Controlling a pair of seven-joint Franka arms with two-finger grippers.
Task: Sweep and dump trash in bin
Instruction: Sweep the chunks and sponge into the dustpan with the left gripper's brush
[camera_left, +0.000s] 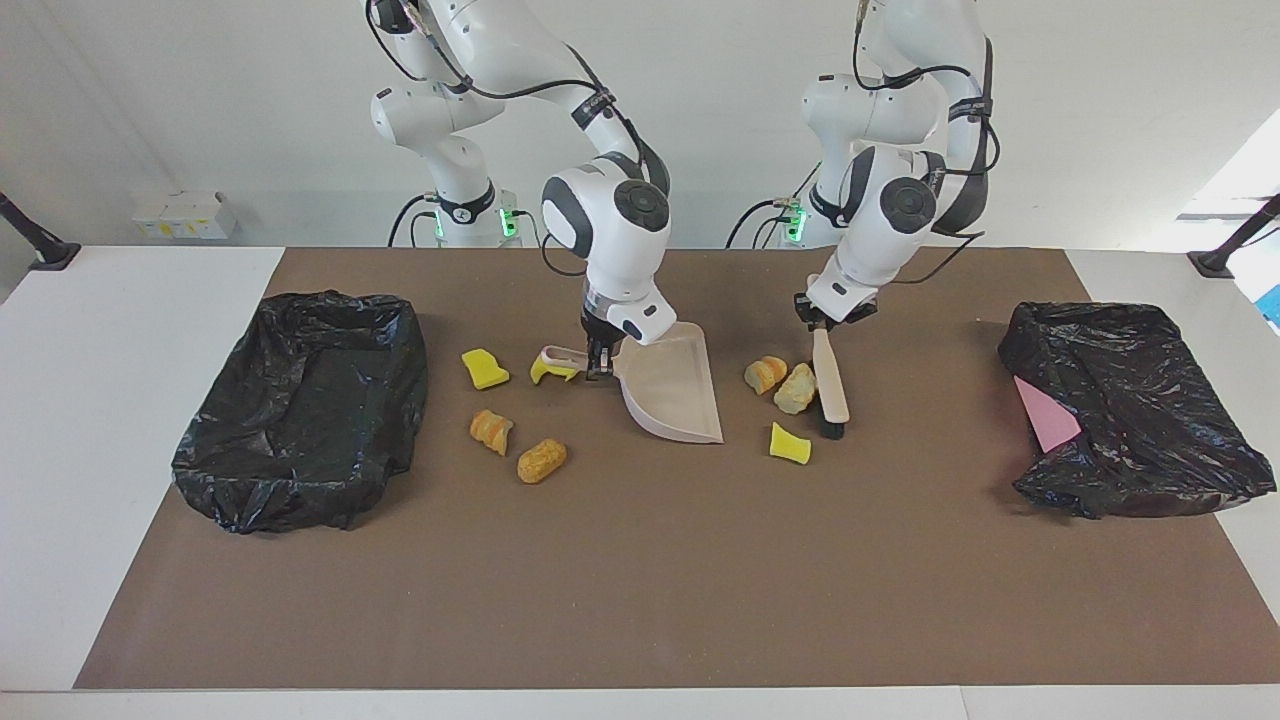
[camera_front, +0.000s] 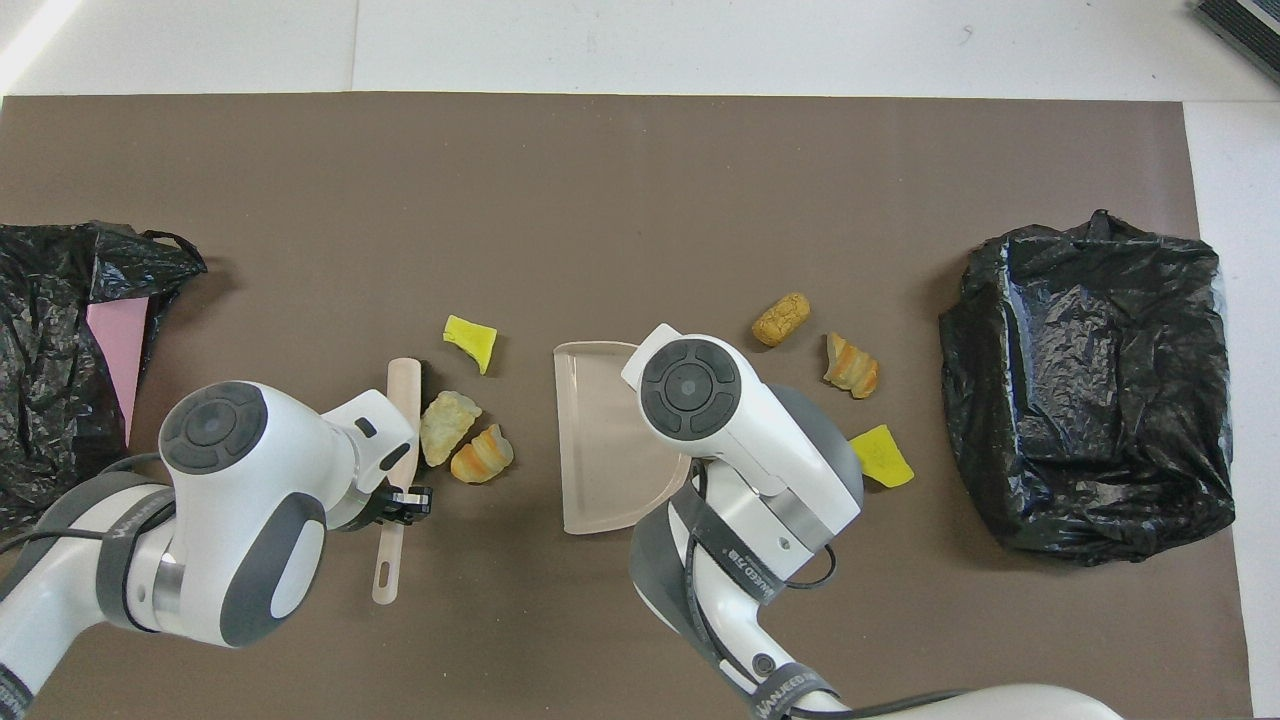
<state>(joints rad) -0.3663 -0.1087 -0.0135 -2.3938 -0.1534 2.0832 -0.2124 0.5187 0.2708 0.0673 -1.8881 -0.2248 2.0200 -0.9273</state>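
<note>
The brush is already behind the pale lump (camera_front: 449, 427) and croissant piece, opposite the dustpan's open edge (camera_front: 560, 440), so next my left gripper sweeps them into the dustpan.
My right gripper (camera_left: 600, 366) is shut on the handle of a beige dustpan (camera_left: 670, 392), held low at the mat's middle; in the overhead view the pan (camera_front: 598, 450) shows but the arm hides the gripper. My left gripper (camera_left: 828, 325) (camera_front: 400, 498) is shut on a beige brush (camera_left: 830, 392) (camera_front: 403, 400) whose bristles rest on the mat. Beside the brush lie a croissant piece (camera_left: 765, 373), a pale lump (camera_left: 795, 388) and a yellow sponge chunk (camera_left: 789, 445). Toward the right arm's end lie two yellow chunks (camera_left: 485, 370) (camera_left: 550, 370), a croissant piece (camera_left: 491, 430) and a bread lump (camera_left: 541, 460).
A black bag-lined bin (camera_left: 300, 410) (camera_front: 1090, 390) stands at the right arm's end of the brown mat. A crumpled black bag (camera_left: 1130, 410) (camera_front: 50, 300) with a pink sheet (camera_left: 1045, 415) (camera_front: 115, 340) lies at the left arm's end.
</note>
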